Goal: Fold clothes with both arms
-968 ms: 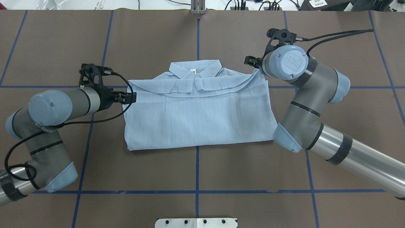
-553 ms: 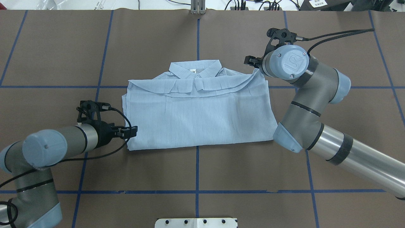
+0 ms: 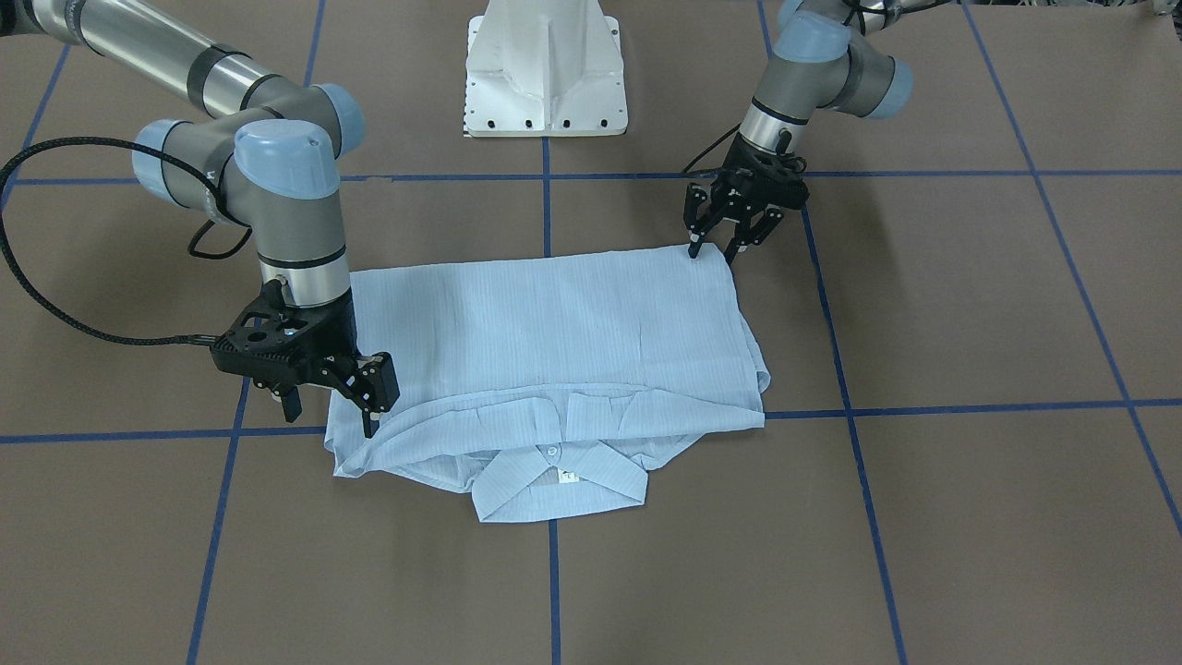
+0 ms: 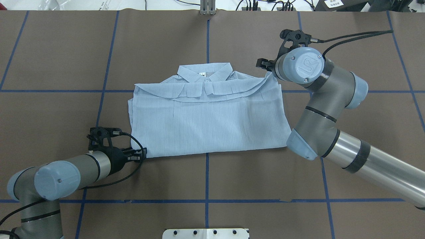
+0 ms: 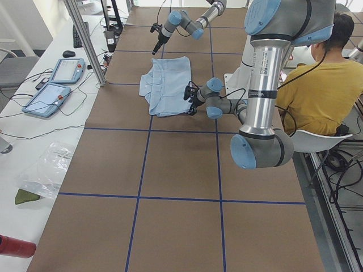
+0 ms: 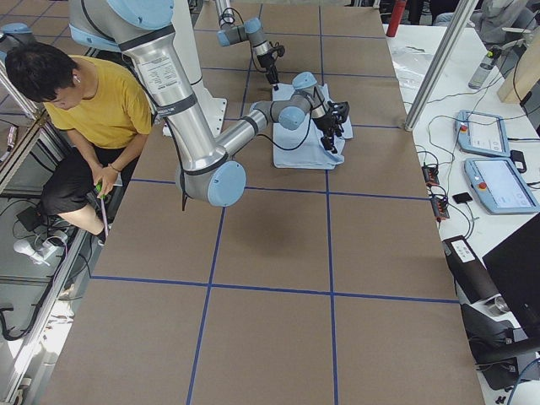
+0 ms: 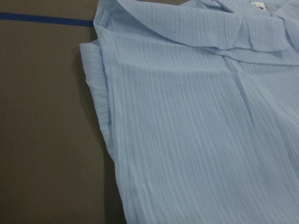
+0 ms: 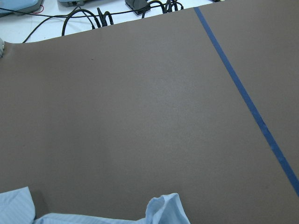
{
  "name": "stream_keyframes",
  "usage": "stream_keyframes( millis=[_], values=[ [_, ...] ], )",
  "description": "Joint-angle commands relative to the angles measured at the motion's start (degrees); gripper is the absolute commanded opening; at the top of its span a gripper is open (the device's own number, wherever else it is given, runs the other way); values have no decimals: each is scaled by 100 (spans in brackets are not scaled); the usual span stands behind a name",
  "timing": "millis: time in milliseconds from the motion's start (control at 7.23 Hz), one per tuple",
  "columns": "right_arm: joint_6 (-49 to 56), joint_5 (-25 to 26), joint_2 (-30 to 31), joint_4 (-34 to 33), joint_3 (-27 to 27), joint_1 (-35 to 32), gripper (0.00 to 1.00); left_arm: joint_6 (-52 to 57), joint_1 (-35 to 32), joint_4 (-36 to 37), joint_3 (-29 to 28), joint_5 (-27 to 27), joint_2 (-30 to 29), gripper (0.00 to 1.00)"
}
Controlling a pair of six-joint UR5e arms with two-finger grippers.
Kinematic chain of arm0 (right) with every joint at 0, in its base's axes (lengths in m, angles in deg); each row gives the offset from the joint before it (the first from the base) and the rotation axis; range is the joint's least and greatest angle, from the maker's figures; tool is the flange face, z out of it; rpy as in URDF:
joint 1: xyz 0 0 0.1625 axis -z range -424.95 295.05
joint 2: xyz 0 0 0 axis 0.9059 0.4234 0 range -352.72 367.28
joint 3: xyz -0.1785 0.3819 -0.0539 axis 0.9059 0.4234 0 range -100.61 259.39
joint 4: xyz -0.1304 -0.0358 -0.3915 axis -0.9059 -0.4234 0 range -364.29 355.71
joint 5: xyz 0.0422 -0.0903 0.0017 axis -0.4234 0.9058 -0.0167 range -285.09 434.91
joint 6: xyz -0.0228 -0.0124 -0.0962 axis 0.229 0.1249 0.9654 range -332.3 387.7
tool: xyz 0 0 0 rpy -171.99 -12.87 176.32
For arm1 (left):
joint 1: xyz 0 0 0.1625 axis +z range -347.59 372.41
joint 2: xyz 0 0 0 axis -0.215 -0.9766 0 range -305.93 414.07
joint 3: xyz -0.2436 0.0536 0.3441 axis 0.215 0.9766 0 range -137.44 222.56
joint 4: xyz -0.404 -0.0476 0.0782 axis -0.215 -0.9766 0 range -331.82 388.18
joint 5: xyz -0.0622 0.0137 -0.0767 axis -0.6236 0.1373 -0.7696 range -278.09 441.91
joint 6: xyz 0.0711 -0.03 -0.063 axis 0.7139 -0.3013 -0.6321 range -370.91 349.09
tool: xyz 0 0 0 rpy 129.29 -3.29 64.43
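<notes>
The shirt's layers lie stacked flat along its edge (image 3: 756, 355), so the whole folded shirt (image 3: 554, 332) will swivel around together when I pull its hem corner.
The clothes are one light-blue striped shirt (image 4: 209, 116) (image 3: 554, 342), lying folded flat mid-table with its collar (image 4: 204, 73) on the far side. My left gripper (image 4: 143, 154) (image 3: 713, 249) is open and low at the shirt's near-left hem corner, holding nothing. The left wrist view is filled by the shirt's (image 7: 187, 130) left edge. My right gripper (image 4: 259, 64) (image 3: 374, 406) hangs at the far-right shoulder corner. It looks open, with a fingertip just above the fold. A raised bit of the shirt (image 8: 163, 210) shows at the bottom of the right wrist view.
Brown table cover (image 4: 66, 49) with blue tape grid lines. White pedestal base (image 3: 545, 65) at the robot's side. Cables (image 4: 265, 5) along the far edge. A seated person in yellow (image 5: 317, 90) beside the base. Teach pendants (image 5: 54, 85) on the side bench.
My left gripper has travelled along the shirt's left edge from the shoulder corner towards me, down to the hem corner. The right arm and the shirt have stayed still.
</notes>
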Motion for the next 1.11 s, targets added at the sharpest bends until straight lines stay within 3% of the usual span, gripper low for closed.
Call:
stream_keyframes(
  millis=[0,553,968],
  values=[
    [-3,0,0,0,5,4,100,-14,15,0,26,-19,-34,2],
    [-47,9,52,0,5,48,100,457,-203,0,97,-107,36,0],
    [-82,9,53,0,5,83,100,1749,-1536,18,-551,-133,-147,0]
  ],
)
